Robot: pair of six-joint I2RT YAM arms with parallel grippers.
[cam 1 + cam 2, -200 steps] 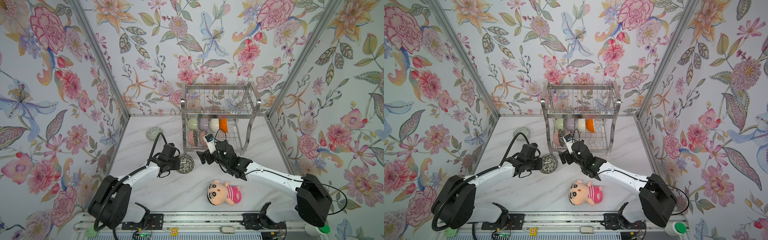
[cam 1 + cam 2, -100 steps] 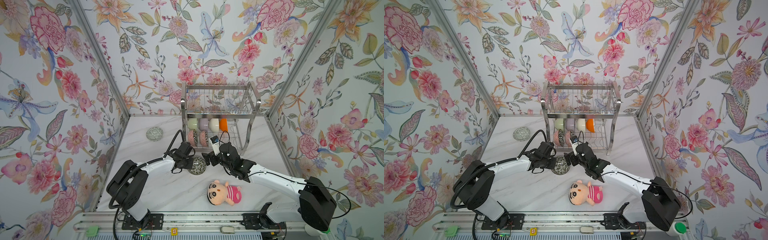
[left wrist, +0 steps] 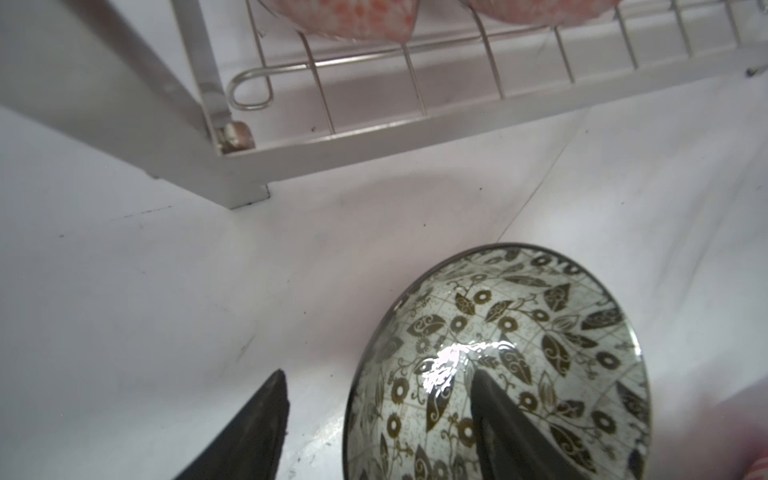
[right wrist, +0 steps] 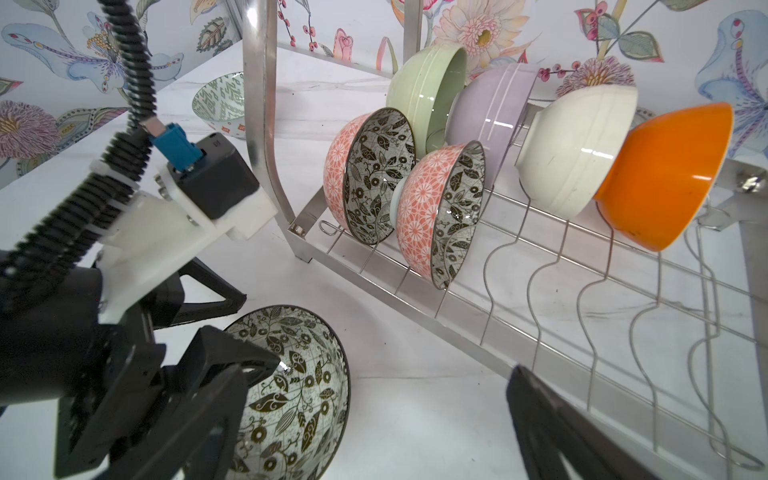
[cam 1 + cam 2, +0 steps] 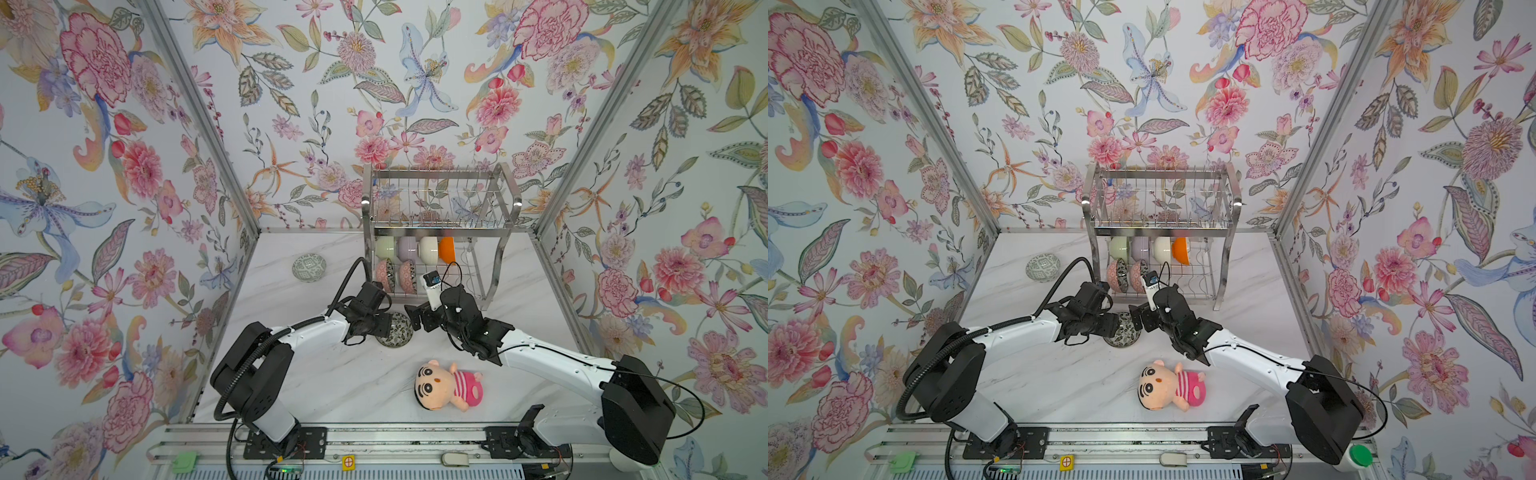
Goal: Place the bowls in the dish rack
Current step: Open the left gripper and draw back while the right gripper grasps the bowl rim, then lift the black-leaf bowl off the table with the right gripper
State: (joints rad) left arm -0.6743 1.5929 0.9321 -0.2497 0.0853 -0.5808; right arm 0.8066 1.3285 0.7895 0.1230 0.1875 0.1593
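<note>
The free front slots (image 4: 512, 276) are on the side of my right gripper, so my left gripper should move back off the patterned bowl's rim (image 3: 354, 388) so that my right gripper can take it.
A bowl with a dark leaf pattern (image 5: 397, 332) (image 5: 1124, 332) sits on the table in front of the dish rack (image 5: 440, 224) (image 4: 540, 332). My left gripper (image 5: 377, 326) (image 3: 378, 374) is open astride its rim, one finger inside the bowl (image 3: 519, 332) and one outside. My right gripper (image 5: 415, 320) (image 4: 378, 370) stands open just right of that bowl (image 4: 299, 374), holding nothing. The rack's lower tier holds pale green (image 4: 432, 83), lavender (image 4: 490, 112), cream (image 4: 577, 145) and orange (image 4: 665, 174) bowls, with two patterned ones (image 4: 374, 174) in front. Another patterned bowl (image 5: 308, 267) sits far left.
A plush doll in a pink striped shirt (image 5: 446, 384) lies on the marble table near the front, just below my right arm. The rack's left leg (image 3: 208, 137) stands close beyond the left gripper. Flowered walls close in the table on three sides.
My left gripper slid the patterned bowl to the right, in front of the rack, then opened and let go of its rim. My right gripper shifted slightly to the right.
</note>
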